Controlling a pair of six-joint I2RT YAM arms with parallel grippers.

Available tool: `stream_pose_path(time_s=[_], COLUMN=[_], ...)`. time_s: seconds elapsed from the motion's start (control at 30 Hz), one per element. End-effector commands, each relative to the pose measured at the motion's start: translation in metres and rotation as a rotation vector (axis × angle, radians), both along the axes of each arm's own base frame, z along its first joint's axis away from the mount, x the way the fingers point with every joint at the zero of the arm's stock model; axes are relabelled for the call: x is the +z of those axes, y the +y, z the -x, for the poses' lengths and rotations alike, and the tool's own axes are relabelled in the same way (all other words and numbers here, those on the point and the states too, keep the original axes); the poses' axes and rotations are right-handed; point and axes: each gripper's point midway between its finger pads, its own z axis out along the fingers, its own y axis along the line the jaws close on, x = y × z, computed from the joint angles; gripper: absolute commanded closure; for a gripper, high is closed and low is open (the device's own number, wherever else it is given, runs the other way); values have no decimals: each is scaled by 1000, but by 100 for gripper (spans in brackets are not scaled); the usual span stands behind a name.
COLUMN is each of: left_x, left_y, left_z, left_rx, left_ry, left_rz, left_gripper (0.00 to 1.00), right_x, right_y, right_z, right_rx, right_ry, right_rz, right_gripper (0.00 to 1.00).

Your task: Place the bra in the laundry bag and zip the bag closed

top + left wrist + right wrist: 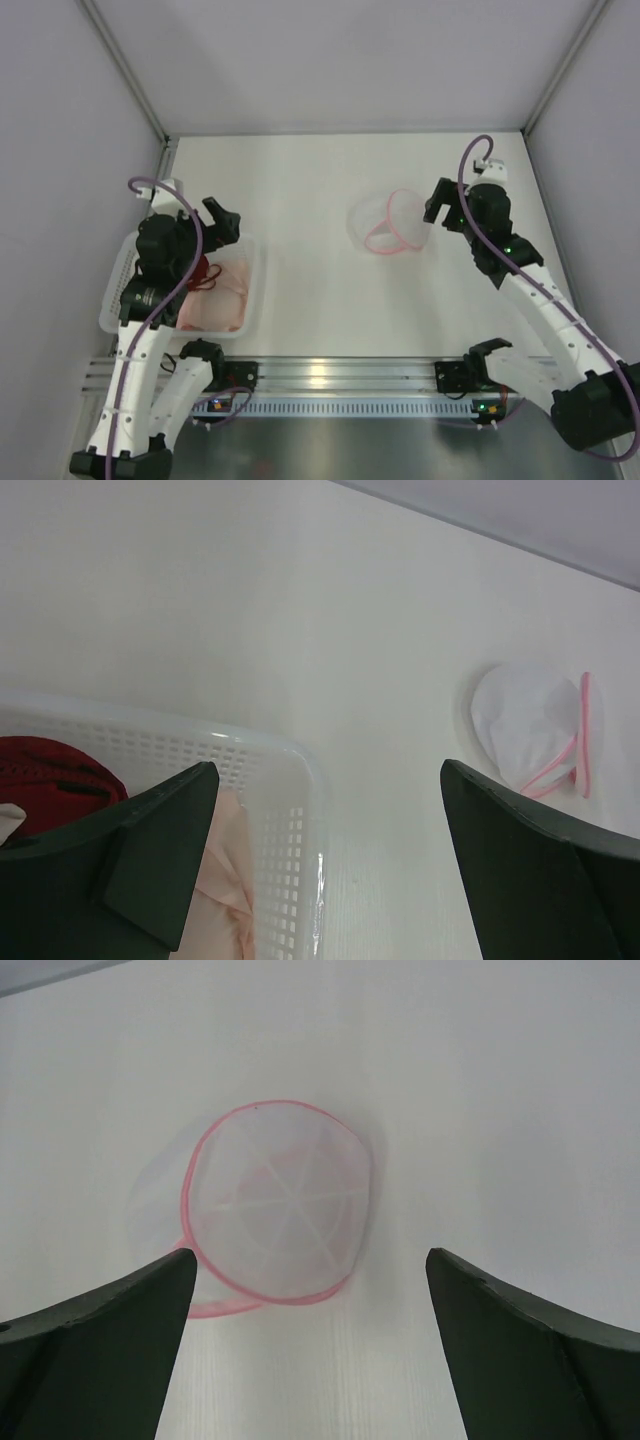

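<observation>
The laundry bag's two halves stand apart at the pink rim (388, 220), so I keep moving my right gripper to the rim's far edge (394, 196) and close it there.
The laundry bag (388, 222) lies unzipped at mid-table, a white mesh pouch with a pink zip rim and its two halves parted. It also shows in the right wrist view (275, 1210) and the left wrist view (525, 725). The pale pink bra (215, 300) lies in the white basket (255, 300) at the left, and shows in the left wrist view (225, 870). My left gripper (222, 222) is open and empty above the basket's far right corner (327, 770). My right gripper (437, 208) is open and empty, just right of the bag (310, 1255).
A dark red bra (200, 270) lies in the same basket beside the pale one, also in the left wrist view (50, 775). The basket's perforated rim (270, 750) stands between the pale bra and the table. Grey walls close off the left, right and back.
</observation>
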Motion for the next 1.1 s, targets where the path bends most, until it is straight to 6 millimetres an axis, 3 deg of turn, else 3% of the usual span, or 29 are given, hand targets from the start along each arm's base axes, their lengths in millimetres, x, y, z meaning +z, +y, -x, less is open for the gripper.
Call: stream_pose_path(time_s=[0.0, 0.13, 0.17, 0.23, 0.27, 0.3, 0.33, 0.37, 0.4, 0.47, 0.5, 0.67, 0.7, 0.77, 0.8, 0.83, 1.07], left_x=[16, 12, 9, 6, 3, 3, 2, 2, 2, 3, 5, 3, 3, 3, 3, 3, 4], left_y=[-2, -10, -11, -13, -16, -19, -20, -22, -23, -23, -23, -25, -25, -24, -23, -23, -24], left_z=[0, -2, -4, -6, -7, -7, -6, -6, -6, -6, -6, -4, -3, -3, -3, -3, -2], left_rx=[-13, -59, -66, -80, -105, -120, -132, -145, -149, -147, -149, -167, -168, -162, -160, -160, -165], left_ry=[-72, -63, -51, -39, -27, -28, -26, -24, -24, -27, -30, -32, -30, -34, -36, -36, -40], left_rz=[3, 15, 11, 3, -4, -6, -7, -7, -6, -4, -4, -6, -8, -10, -13, -16, -21], left_gripper=[1, 1, 1, 1, 1, 1, 1, 1, 1, 1, 1, 1, 1, 1, 1, 1, 1], right_x=[10, 7, 15, 8, 16, 4, 4, 16, 0, 7, -7, -23, -37, -40, -56, -54, -80], right_y=[-4, 8, 17, 26, 32, 36, 40, 45, 56, 67, 71, 86, 88, 88, 89, 91, 92], right_z=[-9, -19, -23, -33, -38, -46, -51, -60, -65, -76, -81, -100, -105, -115, -119, -124, -121], right_rx=[-57, -38, -16, -2, -8, -12, -9, -13, 8, 28, 32, 40, 36, 5, -1, -8, -2], right_ry=[-20, -11, -30, -2, -12, 27, 33, 15, 66, 66, 105, 126, 153, 166, 203, 200, 245], right_rz=[-29, -27, -28, 9, 28, 61, 87, 99, 134, 156, 178, 203, 217, 229, 250, 251, 283], right_gripper=[1, 1, 1, 1, 1, 1, 1, 1, 1, 1, 1, 1, 1, 1, 1, 2, 30])
